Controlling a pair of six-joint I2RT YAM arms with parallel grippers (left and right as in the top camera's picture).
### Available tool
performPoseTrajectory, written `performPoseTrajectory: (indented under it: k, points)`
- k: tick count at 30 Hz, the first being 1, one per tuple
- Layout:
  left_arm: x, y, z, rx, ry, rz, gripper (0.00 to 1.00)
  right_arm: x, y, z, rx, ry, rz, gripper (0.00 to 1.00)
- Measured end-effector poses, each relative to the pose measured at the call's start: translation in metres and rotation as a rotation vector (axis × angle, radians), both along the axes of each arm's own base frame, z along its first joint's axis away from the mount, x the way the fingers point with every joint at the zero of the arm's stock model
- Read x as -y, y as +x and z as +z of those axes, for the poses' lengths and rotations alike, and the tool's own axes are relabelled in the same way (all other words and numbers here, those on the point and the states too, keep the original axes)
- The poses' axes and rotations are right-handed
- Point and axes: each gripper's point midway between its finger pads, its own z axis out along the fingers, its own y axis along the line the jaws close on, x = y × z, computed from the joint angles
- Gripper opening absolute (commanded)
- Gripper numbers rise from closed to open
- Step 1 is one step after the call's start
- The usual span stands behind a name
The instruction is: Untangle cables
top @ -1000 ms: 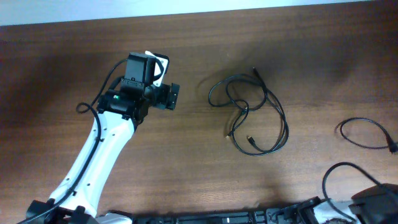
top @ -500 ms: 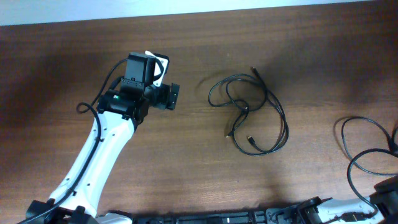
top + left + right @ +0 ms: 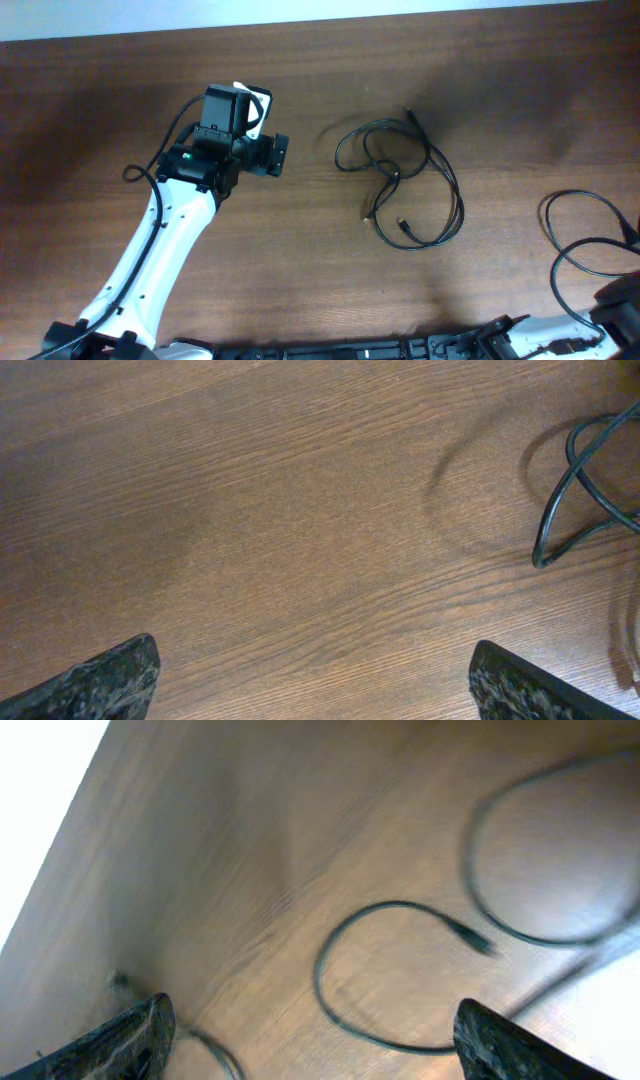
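Note:
The bundle is clear of the separate cable (image 3: 549,215), so my open right gripper should keep going toward the bundle's crossing cable pieces (image 3: 428,145) until its fingers close there.
The cables (image 3: 400,180) lie mid-table as a loose black bundle of crossing loops with small plug ends. One separate cable (image 3: 590,215) lies at the right edge; in the blurred right wrist view it shows as a single loop (image 3: 345,1010) with a plug end. My left gripper (image 3: 276,155) hovers left of the bundle, open (image 3: 320,685), with only bare wood between its fingers. The bundle's nearest loop (image 3: 575,490) is at that view's right edge. My right gripper (image 3: 320,1045) is open over the table with nothing in it.
The right arm (image 3: 620,320) sits in the bottom right corner, its thicker black wire (image 3: 565,275) looping onto the table beside the separate cable. The table's far edge (image 3: 320,25) runs along the top. A pale surface (image 3: 40,780) borders the table.
The right arm has drawn further into the bottom right corner and its wire loop has shifted right. The left arm and the bundle have not moved.

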Motion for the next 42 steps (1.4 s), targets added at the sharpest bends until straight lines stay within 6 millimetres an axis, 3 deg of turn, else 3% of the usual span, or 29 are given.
performPoseTrajectory:
  k: [11,19,22,28,32,42]
  points:
    - [0.0,0.0,0.0,0.0,0.0,0.0,0.99,-0.145,0.096,-0.071,-0.044,-0.024,0.672,0.9]
    - [0.0,0.0,0.0,0.0,0.0,0.0,0.99,-0.249,0.15,-0.119,0.048,-0.14,1.017,0.9]
    - [0.0,0.0,0.0,0.0,0.0,0.0,0.99,-0.284,0.165,-0.131,0.108,-0.192,1.107,0.9]
    - [0.0,0.0,0.0,0.0,0.0,0.0,0.99,-0.343,0.166,-0.147,0.153,-0.212,1.248,0.9]
    - [0.0,0.0,0.0,0.0,0.0,0.0,0.99,-0.365,0.162,-0.153,0.164,-0.213,1.301,0.89]
    - [0.0,0.0,0.0,0.0,0.0,0.0,0.99,-0.37,0.146,-0.178,0.13,-0.184,1.313,0.84]
